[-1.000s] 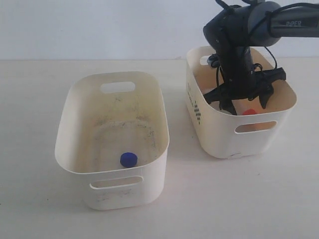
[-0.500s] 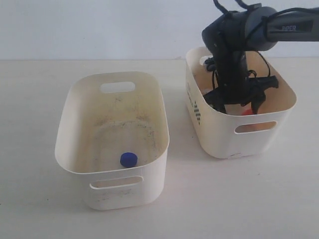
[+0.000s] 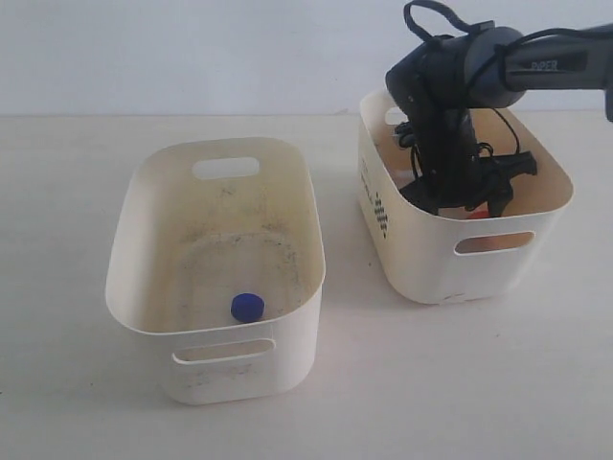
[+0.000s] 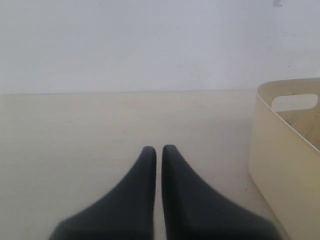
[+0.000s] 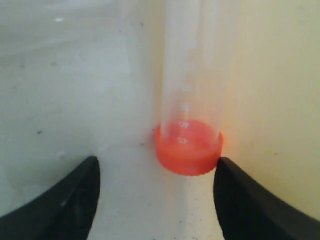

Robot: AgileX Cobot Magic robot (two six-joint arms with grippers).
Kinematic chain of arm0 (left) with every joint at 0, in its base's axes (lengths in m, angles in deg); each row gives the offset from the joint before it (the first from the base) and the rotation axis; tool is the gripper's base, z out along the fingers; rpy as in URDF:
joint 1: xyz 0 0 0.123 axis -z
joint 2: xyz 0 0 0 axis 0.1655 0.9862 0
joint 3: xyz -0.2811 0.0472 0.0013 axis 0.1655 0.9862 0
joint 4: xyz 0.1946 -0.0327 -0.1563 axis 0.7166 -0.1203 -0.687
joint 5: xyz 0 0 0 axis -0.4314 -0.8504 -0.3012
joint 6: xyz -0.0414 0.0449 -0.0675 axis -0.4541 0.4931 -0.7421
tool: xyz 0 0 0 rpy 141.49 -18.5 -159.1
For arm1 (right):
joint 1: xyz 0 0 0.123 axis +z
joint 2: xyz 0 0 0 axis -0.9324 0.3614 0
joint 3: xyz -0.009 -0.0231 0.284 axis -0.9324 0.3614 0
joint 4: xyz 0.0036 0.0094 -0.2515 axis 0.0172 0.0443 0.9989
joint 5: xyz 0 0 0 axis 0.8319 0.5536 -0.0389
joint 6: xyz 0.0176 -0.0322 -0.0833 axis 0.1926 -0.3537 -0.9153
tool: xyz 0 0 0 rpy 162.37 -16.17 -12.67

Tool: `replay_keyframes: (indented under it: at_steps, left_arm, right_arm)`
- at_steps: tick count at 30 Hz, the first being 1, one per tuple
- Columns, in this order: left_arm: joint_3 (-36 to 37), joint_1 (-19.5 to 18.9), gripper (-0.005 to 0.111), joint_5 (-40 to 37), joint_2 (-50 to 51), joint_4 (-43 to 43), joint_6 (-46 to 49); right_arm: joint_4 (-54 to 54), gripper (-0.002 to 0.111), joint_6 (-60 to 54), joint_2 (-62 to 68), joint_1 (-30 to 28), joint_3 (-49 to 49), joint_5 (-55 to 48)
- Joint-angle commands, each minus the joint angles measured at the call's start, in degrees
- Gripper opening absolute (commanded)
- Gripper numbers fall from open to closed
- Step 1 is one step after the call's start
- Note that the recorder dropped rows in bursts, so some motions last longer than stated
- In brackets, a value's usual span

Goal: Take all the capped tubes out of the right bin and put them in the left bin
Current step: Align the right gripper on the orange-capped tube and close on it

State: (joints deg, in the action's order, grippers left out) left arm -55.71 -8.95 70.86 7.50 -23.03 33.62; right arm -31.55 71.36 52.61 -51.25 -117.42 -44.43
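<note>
My right gripper has the orange-capped tube's cap (image 5: 190, 150) against the end of one finger, off the middle of its fingers. It should open, reach further and straddle the tube (image 5: 193, 106) past the tube's cap.
My right gripper (image 5: 157, 165) is open, low inside the right bin (image 3: 431, 251), the one with dark dashes (image 3: 380, 217) on its side. Just ahead of it an orange-capped tube (image 5: 190, 147) lies on the bin floor against the wall, its cap beside one fingertip (image 5: 225, 167). From outside, the right gripper (image 3: 460, 199) is sunk below the bin's rim and hides most of that tube. A blue-capped tube (image 3: 247, 307) lies in the left bin (image 3: 153, 220). The other blue-capped tube does not show. My left gripper (image 4: 159, 150) is shut and empty above the table, beside the left bin (image 4: 285, 150).
The two bins stand side by side on a pale table (image 3: 77, 402), with a gap between them. A white wall (image 3: 192, 48) backs the table. The right arm (image 3: 536, 67) comes in from the upper right with cables hanging over the bin.
The right gripper has gone lower into the right bin and shifted slightly back. The orange cap, visible from outside before, still shows in part between the fingers. The left bin's tube has not moved.
</note>
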Motion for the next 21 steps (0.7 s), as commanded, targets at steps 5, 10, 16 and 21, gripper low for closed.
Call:
replay_keyframes:
  at_steps: [5,10,16,21]
  left_arm:
    - [-0.21,-0.02,0.004,0.35,0.03,-0.36,-0.54]
    - [-0.21,-0.02,0.004,0.35,0.03,-0.36,-0.54]
    - [-0.21,-0.02,0.004,0.35,0.03,-0.36,-0.54]
    - [-0.21,-0.02,0.004,0.35,0.03,-0.36,-0.54]
  right_arm:
    - [-0.57,0.014,-1.11,0.84,-0.39,0.30,1.20]
    - [-0.46,0.000,-1.31,0.84,-0.39,0.30,0.20]
    - [-0.46,0.000,-1.18,-0.37,-0.39,0.30,-0.05]
    - [-0.54,0.044,-1.09,-4.74,-0.39,0.30,3.46]
